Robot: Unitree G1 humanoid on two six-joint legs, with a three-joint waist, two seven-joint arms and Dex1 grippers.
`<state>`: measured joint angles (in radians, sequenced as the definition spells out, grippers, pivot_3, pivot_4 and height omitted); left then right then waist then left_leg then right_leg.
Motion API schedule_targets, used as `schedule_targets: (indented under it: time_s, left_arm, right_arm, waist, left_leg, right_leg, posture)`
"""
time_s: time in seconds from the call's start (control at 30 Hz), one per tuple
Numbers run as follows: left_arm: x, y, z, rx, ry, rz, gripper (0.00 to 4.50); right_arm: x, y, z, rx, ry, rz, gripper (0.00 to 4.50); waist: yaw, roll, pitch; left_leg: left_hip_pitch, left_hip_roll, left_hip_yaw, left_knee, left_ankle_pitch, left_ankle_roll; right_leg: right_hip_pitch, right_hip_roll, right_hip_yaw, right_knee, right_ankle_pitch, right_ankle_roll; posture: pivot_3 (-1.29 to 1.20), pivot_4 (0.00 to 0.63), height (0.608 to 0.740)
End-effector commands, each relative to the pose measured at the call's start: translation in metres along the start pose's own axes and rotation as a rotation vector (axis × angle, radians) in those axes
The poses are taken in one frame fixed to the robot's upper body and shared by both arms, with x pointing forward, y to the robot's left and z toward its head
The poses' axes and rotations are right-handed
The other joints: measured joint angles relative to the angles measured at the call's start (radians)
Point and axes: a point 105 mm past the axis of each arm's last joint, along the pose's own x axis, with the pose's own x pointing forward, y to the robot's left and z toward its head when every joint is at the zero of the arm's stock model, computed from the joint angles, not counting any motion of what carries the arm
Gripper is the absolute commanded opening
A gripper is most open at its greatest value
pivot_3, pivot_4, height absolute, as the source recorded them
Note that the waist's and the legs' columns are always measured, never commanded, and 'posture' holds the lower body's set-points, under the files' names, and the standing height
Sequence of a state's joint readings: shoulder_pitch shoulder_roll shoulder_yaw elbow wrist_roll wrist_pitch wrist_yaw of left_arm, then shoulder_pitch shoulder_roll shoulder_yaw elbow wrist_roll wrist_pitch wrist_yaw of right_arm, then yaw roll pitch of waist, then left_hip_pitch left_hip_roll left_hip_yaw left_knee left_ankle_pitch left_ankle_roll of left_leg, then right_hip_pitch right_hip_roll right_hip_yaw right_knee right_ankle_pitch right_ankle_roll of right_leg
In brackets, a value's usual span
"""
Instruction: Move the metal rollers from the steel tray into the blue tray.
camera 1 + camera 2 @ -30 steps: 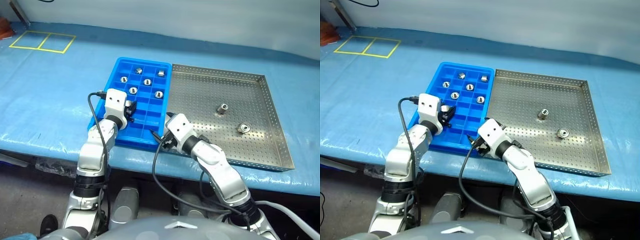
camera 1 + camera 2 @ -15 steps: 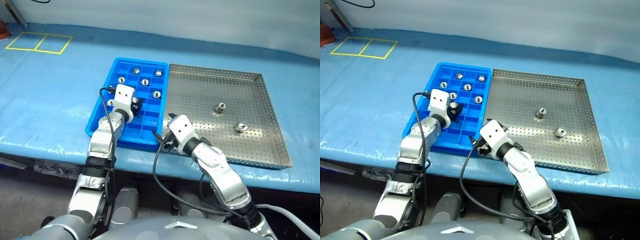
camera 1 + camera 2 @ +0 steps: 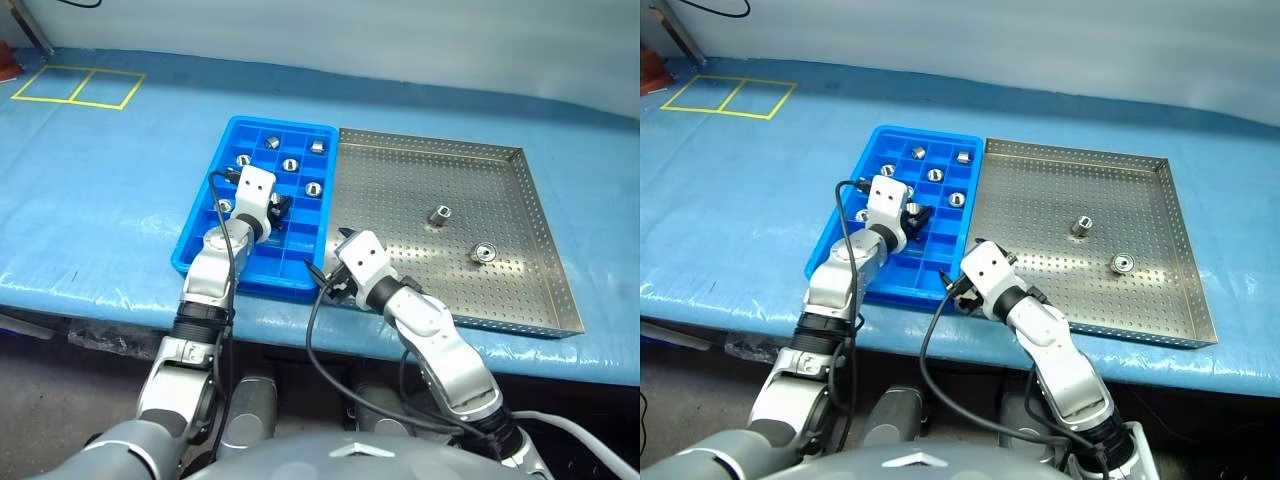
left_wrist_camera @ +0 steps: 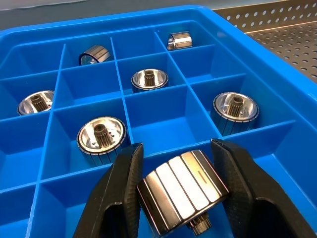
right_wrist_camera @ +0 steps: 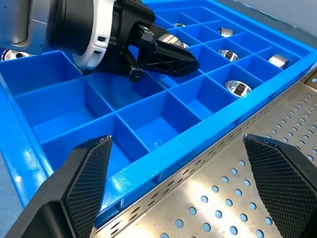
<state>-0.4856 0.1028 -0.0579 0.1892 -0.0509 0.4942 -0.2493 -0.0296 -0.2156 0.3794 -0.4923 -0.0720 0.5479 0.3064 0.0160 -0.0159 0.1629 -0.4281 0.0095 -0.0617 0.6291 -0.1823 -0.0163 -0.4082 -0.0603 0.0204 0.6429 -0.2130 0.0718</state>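
Observation:
The nearer roller (image 3: 482,254) stands on end with its round side up, so I expect it to settle upright in the blue tray when I lower it.
The blue tray (image 3: 186,262) lies left of the steel tray (image 3: 400,190), their rims touching. Several metal rollers (image 4: 149,79) sit in the blue tray's far compartments. Two more metal rollers (image 3: 441,214) (image 3: 483,253) rest on the steel tray's perforated floor. My left gripper (image 4: 177,148) hangs low over a middle compartment of the blue tray, shut on a tilted roller (image 4: 181,186) with its spindle pointing down. My right gripper (image 5: 183,188) stands open and empty over the near corner where the two trays meet.
Both trays sit on a blue-covered table (image 3: 100,200). A yellow taped rectangle (image 3: 78,86) marks the far left of the table. The near compartments of the blue tray (image 5: 74,106) hold nothing.
My left gripper has carried its roller forward and to the right, farther in over the blue tray. The right arm has stayed put. The view has shifted slightly.

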Motion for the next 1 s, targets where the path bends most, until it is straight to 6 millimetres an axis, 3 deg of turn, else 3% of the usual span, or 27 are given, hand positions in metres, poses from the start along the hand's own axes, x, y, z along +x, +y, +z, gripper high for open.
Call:
schedule_targets:
  time_s: [0.03, 0.13, 0.33, 0.43, 0.7, 1.0]
  left_arm:
    - [-0.004, -0.004, -0.008, -0.029, 0.022, -0.016, 3.5]
    - [-0.01, 0.002, -0.007, -0.007, 0.014, 0.016, 4.47]
    - [-0.028, 0.014, 0.008, 0.03, -0.08, 0.088, 4.47]
    - [-0.044, 0.01, 0.029, -0.024, -0.221, 0.071, 4.47]
    - [-0.078, -0.018, 0.046, 0.081, -0.391, -0.046, 4.47]
    - [-0.091, -0.038, 0.041, -0.007, -0.414, -0.143, 4.47]
  right_arm:
    - [-0.004, -0.002, 0.012, -0.008, -0.046, -0.022, 4.5]
    - [-0.005, -0.002, 0.011, -0.005, -0.045, -0.024, 4.5]
    - [-0.003, -0.003, 0.012, -0.007, -0.047, -0.023, 4.5]
    - [-0.001, -0.009, 0.012, -0.017, -0.045, -0.047, 4.5]
    - [0.009, -0.07, 0.009, -0.005, 0.004, -0.362, 4.5]
    - [0.019, -0.129, -0.003, 0.038, 0.073, -0.623, 4.5]
  waist:
    - [-0.002, 0.0, 0.0]
    - [-0.005, 0.0, 0.0]
    - [-0.021, 0.0, 0.0]
    - [-0.022, 0.0, 0.0]
    - [-0.006, 0.0, 0.0]
    - [0.004, 0.0, 0.0]
  left_leg:
    - [0.0, 0.0, 0.0, 0.0, 0.0, 0.0]
    - [0.0, 0.0, 0.0, 0.0, 0.0, 0.0]
    - [0.0, 0.0, 0.0, -0.001, 0.0, 0.0]
    - [0.0, 0.0, 0.0, -0.001, 0.0, 0.0]
    - [-0.001, 0.0, 0.001, -0.001, 0.0, 0.0]
    - [-0.001, 0.0, 0.001, -0.002, 0.0, 0.0]
  right_leg:
    - [0.0, 0.0, 0.0, 0.0, 0.0, 0.0]
    - [0.0, 0.0, 0.0, 0.0, 0.0, 0.0]
    - [-0.001, 0.0, 0.0, 0.0, 0.0, 0.0]
    - [-0.001, 0.0, 0.0, 0.0, 0.0, 0.0]
    - [-0.002, 0.0, 0.0, 0.0, 0.0, -0.001]
    - [-0.002, 0.0, 0.0, 0.0, 0.0, -0.002]
  posture:
    - [0.04, 0.15, 0.74]
    - [0.04, 0.15, 0.74]
    - [0.05, 0.15, 0.74]
    - [0.07, 0.15, 0.74]
    - [0.11, 0.15, 0.74]
    - [0.14, 0.15, 0.74]
